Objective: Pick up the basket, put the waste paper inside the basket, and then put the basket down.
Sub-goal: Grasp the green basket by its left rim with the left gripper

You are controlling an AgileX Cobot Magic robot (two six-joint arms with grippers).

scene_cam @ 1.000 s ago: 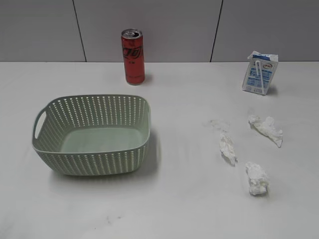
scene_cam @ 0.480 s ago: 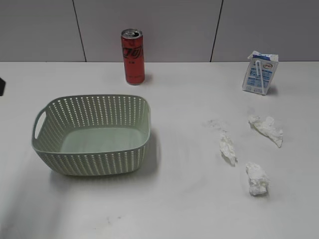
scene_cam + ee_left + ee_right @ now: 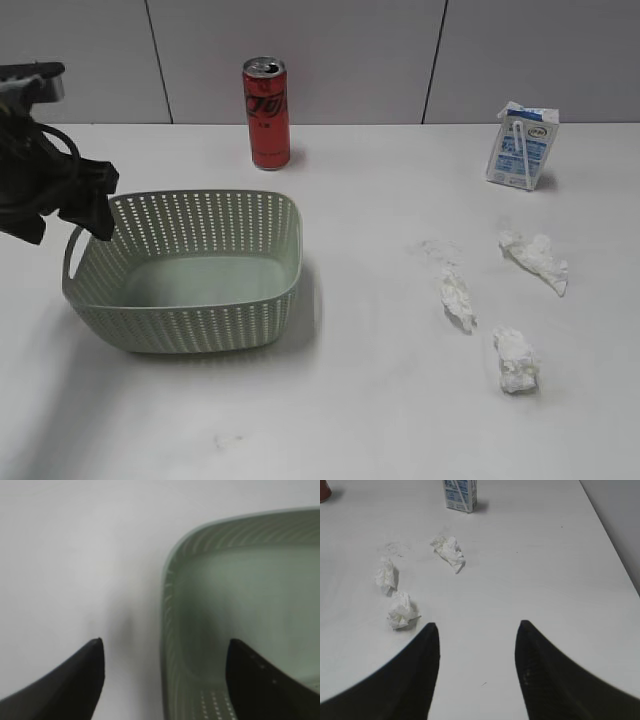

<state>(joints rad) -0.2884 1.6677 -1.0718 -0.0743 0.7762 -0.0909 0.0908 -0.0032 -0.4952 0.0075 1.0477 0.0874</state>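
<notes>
The basket's rim (image 3: 180, 309) keeps an even curve around upright sides, so the basket will follow nearly level when I lift it by its end.
The pale sage-green basket (image 3: 190, 270) stands on the table at the left; its rim also shows in the left wrist view (image 3: 167, 610). My left gripper (image 3: 85, 215) (image 3: 165, 642) is open, its jaws straddling the basket's left end wall, one outside and one inside. Three crumpled white waste paper wads lie at the right: one (image 3: 457, 297), one (image 3: 535, 258) and one (image 3: 516, 360). They show in the right wrist view too (image 3: 387, 576) (image 3: 450, 551) (image 3: 402, 610). My right gripper (image 3: 477, 625) is open and empty, above bare table to the right of the wads.
A red drink can (image 3: 266, 113) stands at the back behind the basket. A blue-and-white drink carton (image 3: 522, 146) (image 3: 460, 494) stands at the back right. The table's right edge (image 3: 612, 545) runs near the right gripper.
My left arm has come into the exterior view from the left and now hangs over the basket's left end. The basket has not moved. The paper wads have not moved.
</notes>
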